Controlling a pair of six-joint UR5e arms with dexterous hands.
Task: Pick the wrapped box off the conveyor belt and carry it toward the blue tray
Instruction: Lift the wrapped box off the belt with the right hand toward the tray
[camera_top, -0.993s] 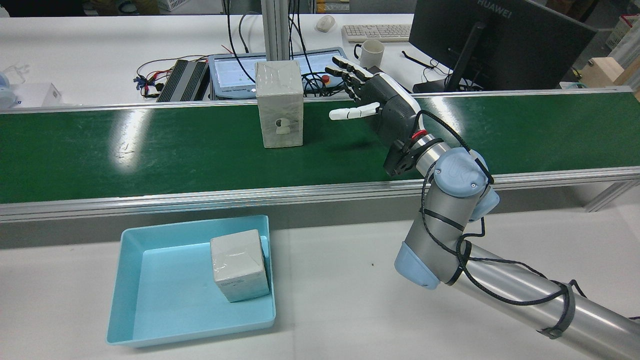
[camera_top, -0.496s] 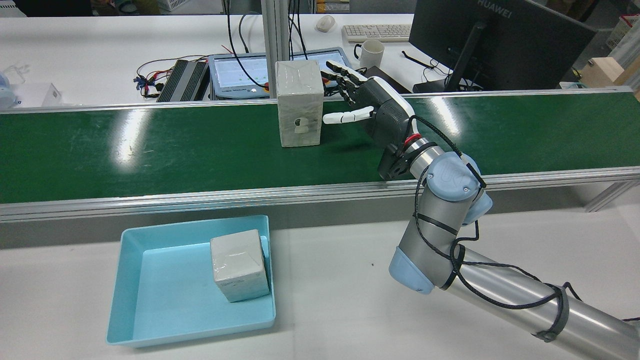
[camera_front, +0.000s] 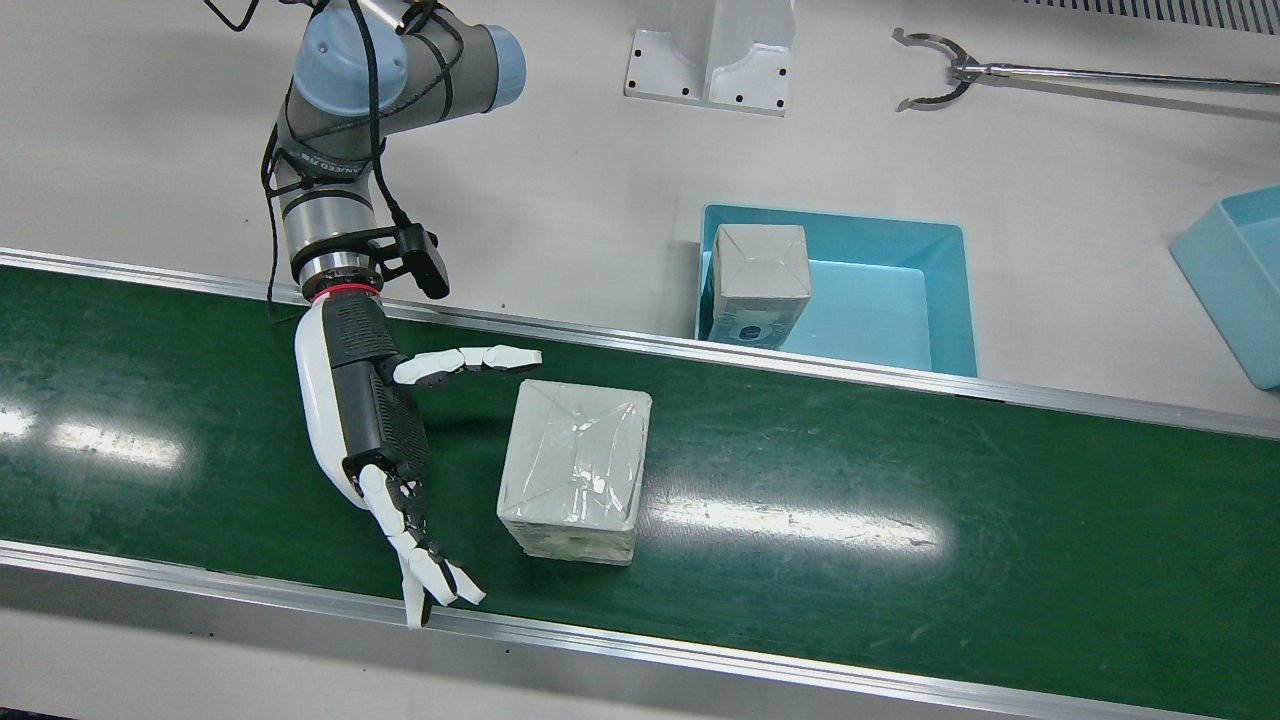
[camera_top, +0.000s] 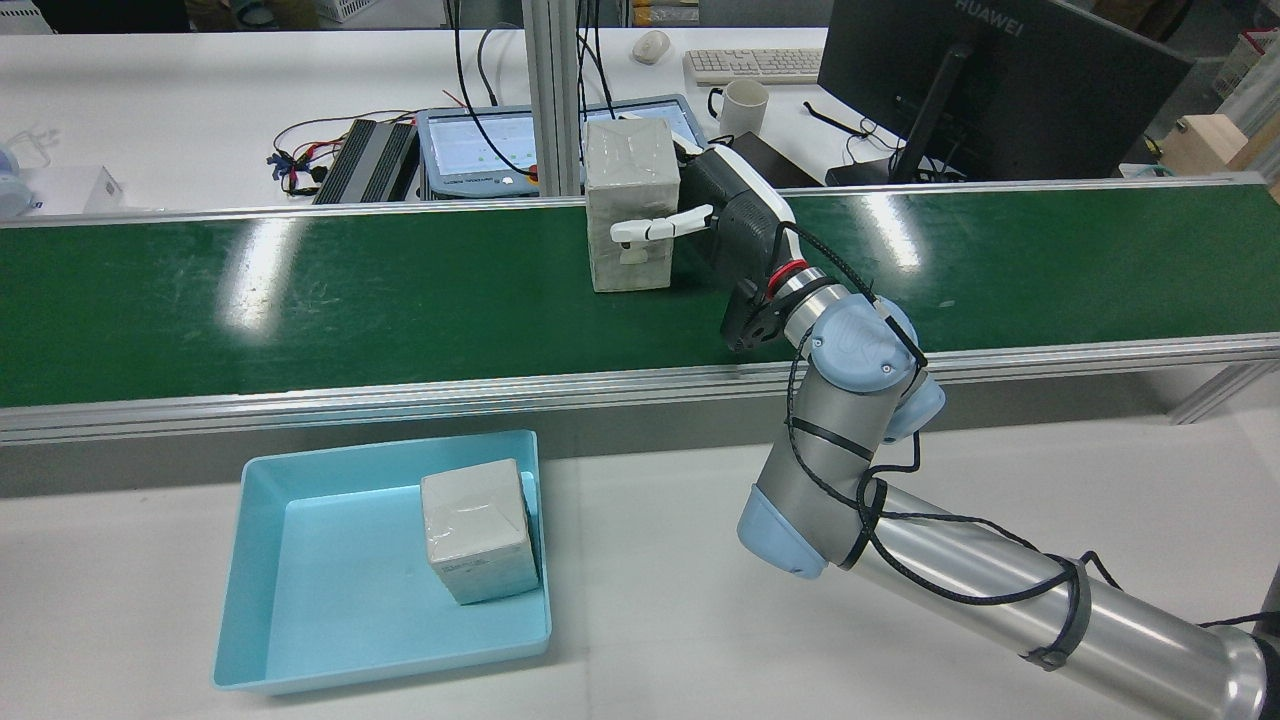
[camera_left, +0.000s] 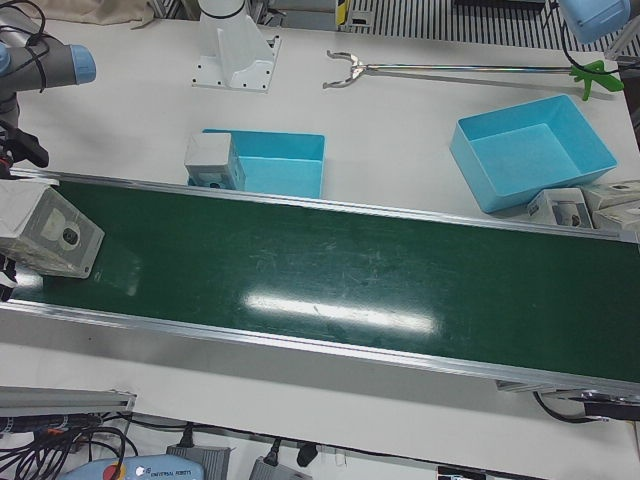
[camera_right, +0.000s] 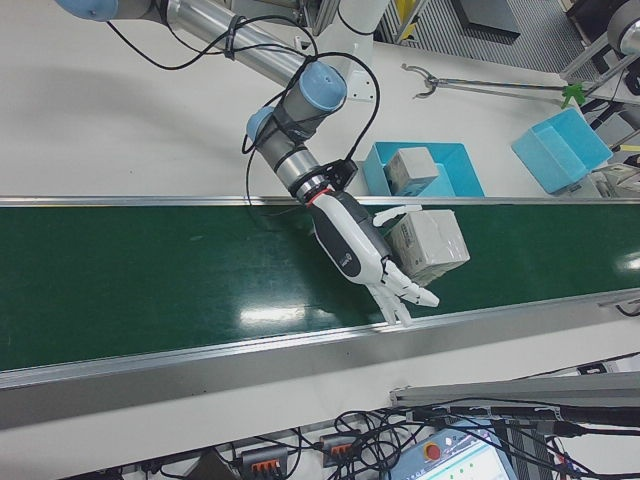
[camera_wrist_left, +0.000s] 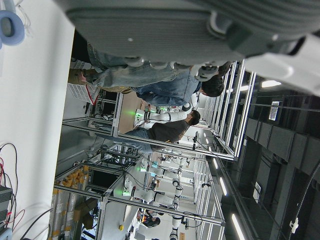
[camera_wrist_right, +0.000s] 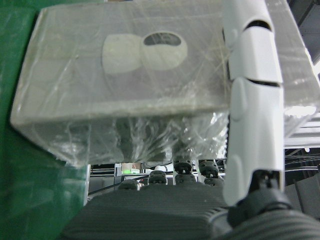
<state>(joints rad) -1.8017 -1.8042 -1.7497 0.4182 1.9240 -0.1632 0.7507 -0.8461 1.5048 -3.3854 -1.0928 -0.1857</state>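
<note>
I expect the tall wrapped box (camera_front: 576, 466) to tilt in my grip when I lift it, because the thumb (camera_wrist_right: 255, 82) crosses the wrapped box closer to its top than to its middle.
A wrapped box (camera_front: 575, 468) stands upright on the green conveyor belt (camera_front: 900, 520); the rear view shows the box (camera_top: 630, 205) near the belt's far edge. My right hand (camera_front: 365, 420) is open beside it, palm facing the box. The thumb (camera_front: 470, 362) reaches along the side nearest the tray, and the other fingers (camera_front: 420, 560) spread past the far side, apart from the box. The right hand view has the box (camera_wrist_right: 135, 70) filling the frame just ahead of the palm. The blue tray (camera_top: 330, 590) lies on the white table and holds another wrapped box (camera_top: 478, 540). My left hand (camera_wrist_left: 150, 20) shows only as a grey edge.
A second blue tray (camera_left: 530, 150) and small boxes (camera_left: 590, 200) sit at the table's far side, and a long reacher tool (camera_front: 1000, 75) lies behind the trays. Beyond the belt are a monitor (camera_top: 990, 90), a mug (camera_top: 742, 105) and cables. The belt has aluminium rails (camera_top: 400, 395).
The box has ridden the belt to the right in the rear view. My right hand has moved left to meet it, so the box now stands between thumb and fingers.
</note>
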